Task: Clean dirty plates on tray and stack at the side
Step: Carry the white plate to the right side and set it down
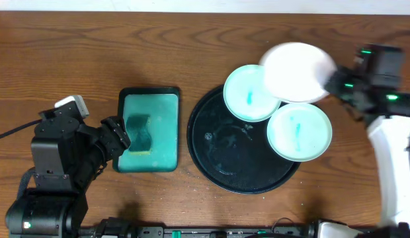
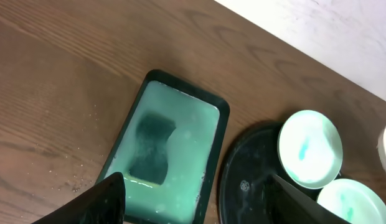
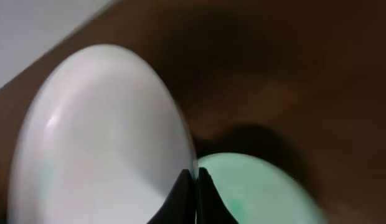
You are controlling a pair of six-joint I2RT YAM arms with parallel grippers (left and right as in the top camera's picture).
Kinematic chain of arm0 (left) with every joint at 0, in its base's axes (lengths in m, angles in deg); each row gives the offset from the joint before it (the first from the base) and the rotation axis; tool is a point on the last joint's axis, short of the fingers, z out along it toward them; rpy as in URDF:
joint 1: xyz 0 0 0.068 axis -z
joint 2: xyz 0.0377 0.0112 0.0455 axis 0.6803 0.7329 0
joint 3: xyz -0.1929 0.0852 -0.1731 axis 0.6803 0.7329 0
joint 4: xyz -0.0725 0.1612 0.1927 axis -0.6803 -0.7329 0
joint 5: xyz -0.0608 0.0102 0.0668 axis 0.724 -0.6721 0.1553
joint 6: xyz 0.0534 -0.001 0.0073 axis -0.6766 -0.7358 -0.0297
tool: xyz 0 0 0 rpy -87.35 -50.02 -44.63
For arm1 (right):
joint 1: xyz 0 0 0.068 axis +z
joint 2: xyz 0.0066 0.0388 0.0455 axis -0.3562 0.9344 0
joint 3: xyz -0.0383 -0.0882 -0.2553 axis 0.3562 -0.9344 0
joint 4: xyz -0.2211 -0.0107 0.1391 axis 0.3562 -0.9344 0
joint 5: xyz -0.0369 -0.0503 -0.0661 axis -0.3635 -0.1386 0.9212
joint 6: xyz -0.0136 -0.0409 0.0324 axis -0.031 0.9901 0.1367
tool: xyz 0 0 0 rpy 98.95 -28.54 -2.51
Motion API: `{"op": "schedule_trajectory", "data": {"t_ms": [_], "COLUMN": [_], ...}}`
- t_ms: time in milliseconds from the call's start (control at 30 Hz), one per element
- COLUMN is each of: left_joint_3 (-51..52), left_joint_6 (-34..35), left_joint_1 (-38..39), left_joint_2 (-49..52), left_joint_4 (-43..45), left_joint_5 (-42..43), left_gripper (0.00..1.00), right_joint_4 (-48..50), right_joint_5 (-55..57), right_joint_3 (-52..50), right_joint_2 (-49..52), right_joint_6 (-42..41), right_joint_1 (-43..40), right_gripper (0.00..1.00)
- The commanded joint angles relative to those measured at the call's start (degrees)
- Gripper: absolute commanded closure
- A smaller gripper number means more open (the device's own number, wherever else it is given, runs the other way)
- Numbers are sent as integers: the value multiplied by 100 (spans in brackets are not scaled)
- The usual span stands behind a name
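Note:
My right gripper has the white plate's rim [image 3: 179,121] in its fingers, and there is open wood [image 1: 346,136] beside the tray. My right gripper keeps going there and lets go of the plate.
The large round black tray [image 1: 218,155] lies right of centre. Two pale-mint plates with teal smears rest on its rim: one at the top [image 1: 248,94], one at the right [image 1: 299,132]. My right gripper [image 1: 330,82] is shut on the edge of a clean white plate [image 1: 296,71] and holds it above the tray's top right; in the right wrist view [image 3: 194,177] the fingers pinch that plate's rim [image 3: 99,137]. My left gripper [image 1: 116,139] is open and empty beside the teal container [image 1: 150,132], its fingers [image 2: 199,199] spread over the container's near end.
A dark sponge [image 1: 140,132] lies in the teal liquid of the black-rimmed container, also seen in the left wrist view [image 2: 152,146]. The wooden table's far edge runs along the top. The right arm's white body [image 1: 393,165] stands at the right.

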Motion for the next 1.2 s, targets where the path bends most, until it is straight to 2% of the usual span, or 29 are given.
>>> {"op": "schedule_trajectory", "data": {"t_ms": [0, 167, 367, 400, 467, 533, 600, 700, 800, 933, 1133, 1167], "left_joint_3": [-127, -127, -127, -127, -127, -127, -127, -127, -127, -127, -127, -127], "left_joint_6": [-83, -83, -83, -81, -83, -83, -83, -81, -81, -81, -81, -81], "left_joint_1": [-24, -24, -24, -24, -24, -24, -24, -24, -24, -24, -24, -24], "left_joint_2": [2, 2, 2, 2, 2, 2, 2, 2, 2, 2, 2, 2], "left_joint_4": [2, 26, 28, 31, 50, 92, 120, 136, 133, 133, 131, 133], "left_joint_5": [-11, -9, -9, -9, -9, -9, -9, -9, -9, -9, -7, -7], "left_gripper": [29, 28, 28, 29, 28, 29, 29, 29, 28, 28, 28, 28], "right_joint_4": [-420, -577, -616, -675, -782, -822, -820, -885, -1113, -1397, -1141, -1008], "right_joint_5": [2, 153, 149, 87, -57, -540, -1381, -2632, -3058, -2140, 660, 885], "right_joint_3": [22, -15, -83, -83, -83, -83, -83, -83, -83, -111, -431, -533], "right_joint_2": [396, 1117, 1882, 1982, 2107, 2149, 2131, 2052, 1989, 1987, 1998, 1998], "right_joint_6": [-221, -223, 31, 162, 400, 820, 1423, 2208, 2616, 2675, 1126, 944], "right_joint_1": [-1353, -2437, -2796, -2769, -2691, -2599, -2507, -2363, -2144, -1626, -761, -664], "right_gripper": [99, 99, 99, 96, 83, 61, 55, 51, 47, 42, 41, 45]}}
